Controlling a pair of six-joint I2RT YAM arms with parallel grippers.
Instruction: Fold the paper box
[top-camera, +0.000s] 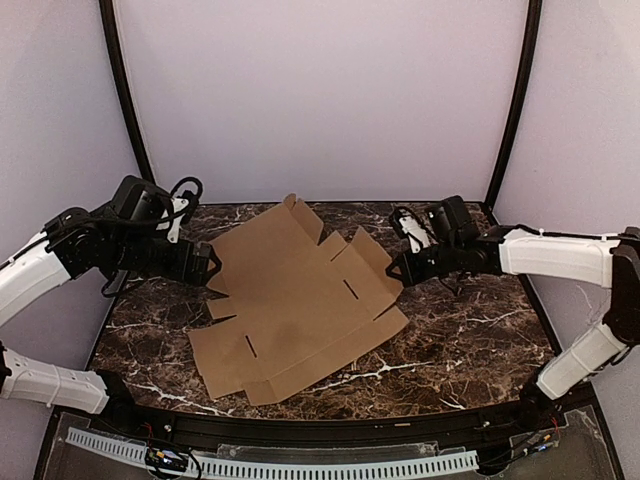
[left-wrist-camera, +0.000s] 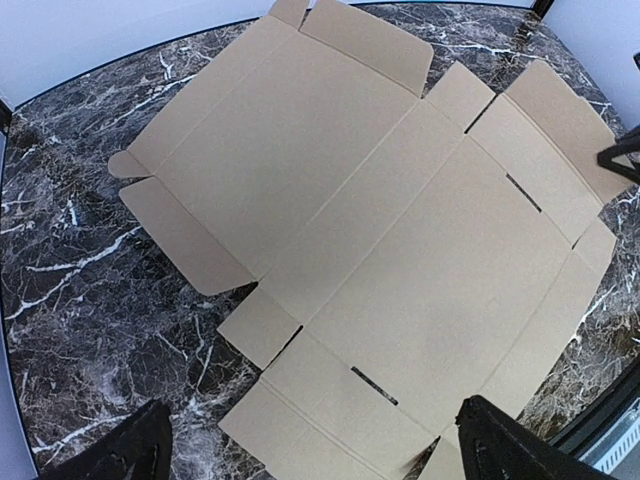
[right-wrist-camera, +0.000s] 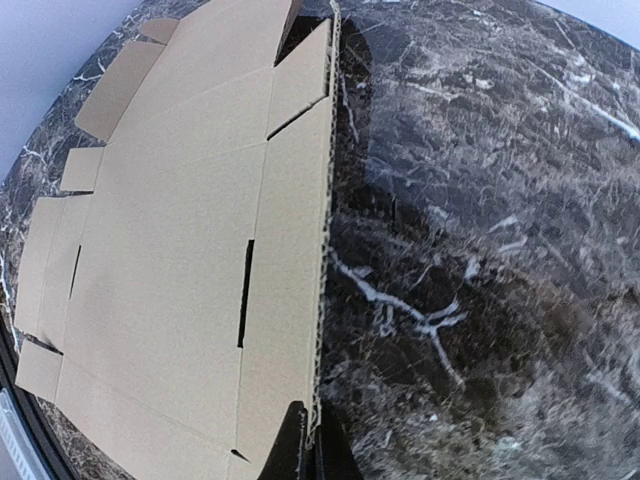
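The paper box's long near side (top-camera: 335, 361) is slanted toward the front of the table. My right gripper should keep swinging the pinched flap (top-camera: 371, 257) outward until that side faces more toward the right edge of the table.
The paper box (top-camera: 300, 295) is a flat die-cut sheet of plain brown cardboard with flaps and slots, lying unfolded in the middle of the dark marble table (top-camera: 470, 340). My right gripper (top-camera: 397, 270) is at the sheet's right edge. In the right wrist view the paper box (right-wrist-camera: 180, 260) has its corrugated edge pinched between the shut jaws of the right gripper (right-wrist-camera: 318, 440), and that edge is raised a little off the marble. My left gripper (top-camera: 212, 268) hovers at the sheet's left side. The left gripper (left-wrist-camera: 315, 425) stands wide open above the paper box (left-wrist-camera: 400, 250), touching nothing.
Pale walls close the table at the back and sides, with black frame posts (top-camera: 128, 110) at the rear corners. A white slotted cable strip (top-camera: 300, 468) runs along the near edge below the arm bases. Bare marble (right-wrist-camera: 480, 250) lies to the right of the sheet.
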